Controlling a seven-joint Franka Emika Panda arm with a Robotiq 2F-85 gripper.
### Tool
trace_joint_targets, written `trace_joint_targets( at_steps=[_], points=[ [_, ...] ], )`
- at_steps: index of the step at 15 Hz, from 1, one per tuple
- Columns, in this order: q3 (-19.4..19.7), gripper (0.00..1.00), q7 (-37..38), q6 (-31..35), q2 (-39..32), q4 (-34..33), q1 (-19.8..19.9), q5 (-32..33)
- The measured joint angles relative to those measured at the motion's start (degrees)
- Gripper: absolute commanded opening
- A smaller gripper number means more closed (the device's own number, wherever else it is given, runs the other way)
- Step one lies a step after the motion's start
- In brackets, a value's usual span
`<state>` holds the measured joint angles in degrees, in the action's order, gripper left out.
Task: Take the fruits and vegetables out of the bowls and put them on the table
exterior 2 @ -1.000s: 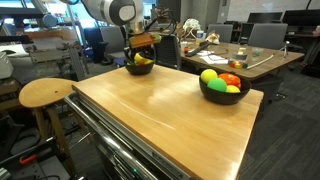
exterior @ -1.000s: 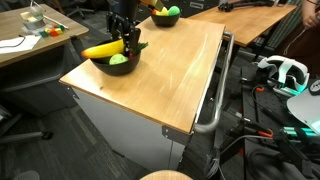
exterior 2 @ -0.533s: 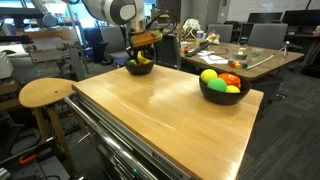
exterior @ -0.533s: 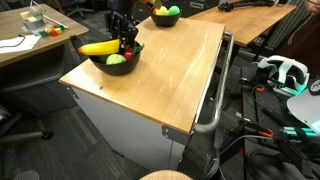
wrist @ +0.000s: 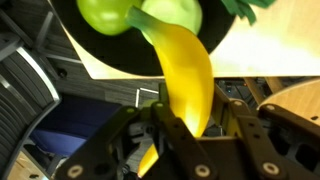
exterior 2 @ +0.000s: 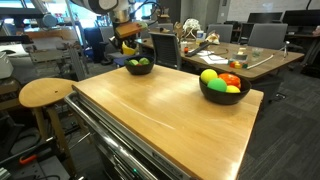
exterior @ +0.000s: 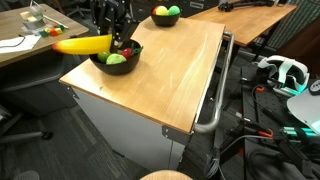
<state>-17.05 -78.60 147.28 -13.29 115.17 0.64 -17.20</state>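
Note:
The robot's gripper has the banana hanging clear [exterior: 83, 45] above the black bowl's rim, so it should go on carrying the banana to the open table corner [exterior: 167, 94] until the banana lies there, and then let go.
My gripper [wrist: 190, 128] is shut on a long yellow banana [wrist: 185, 75], which hangs in the air above one black bowl [wrist: 100, 50]. In an exterior view the banana [exterior: 83, 44] sticks out sideways from the gripper [exterior: 107, 38], just over the rim of that bowl [exterior: 115, 66]. Two round green fruits [wrist: 108, 12] lie in the bowl below, beside a small red piece [exterior: 127, 52]. A second black bowl [exterior 2: 225, 92] on the light wooden table [exterior 2: 150, 115] holds a green fruit [exterior 2: 208, 76], a red pepper [exterior 2: 233, 80] and two yellow ones.
The held banana hangs near the table's edge, in front of a cluttered wooden desk [exterior: 25, 45] and office chairs. A round wooden stool [exterior 2: 45, 93] stands by the table. A metal bar handle [exterior: 215, 90] runs along the cabinet side. Cables and a headset [exterior: 285, 72] lie beside the table.
The gripper closed on the banana lying in the bowl, then lifted it up and out toward the table's edge. The other fruits stayed put.

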Motion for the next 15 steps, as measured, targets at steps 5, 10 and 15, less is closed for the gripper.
trace_joint_targets(
  at_steps=[5,10,15],
  points=[
    [-1.5,0.19,-4.2,-2.9,7.2,11.6,-1.1,-10.6],
    [0.6,0.18,-5.9,-1.5,11.7,23.7,-3.1,-14.3],
    [2.2,0.74,-7.4,7.5,14.4,32.9,-6.2,-15.3]
  ],
)
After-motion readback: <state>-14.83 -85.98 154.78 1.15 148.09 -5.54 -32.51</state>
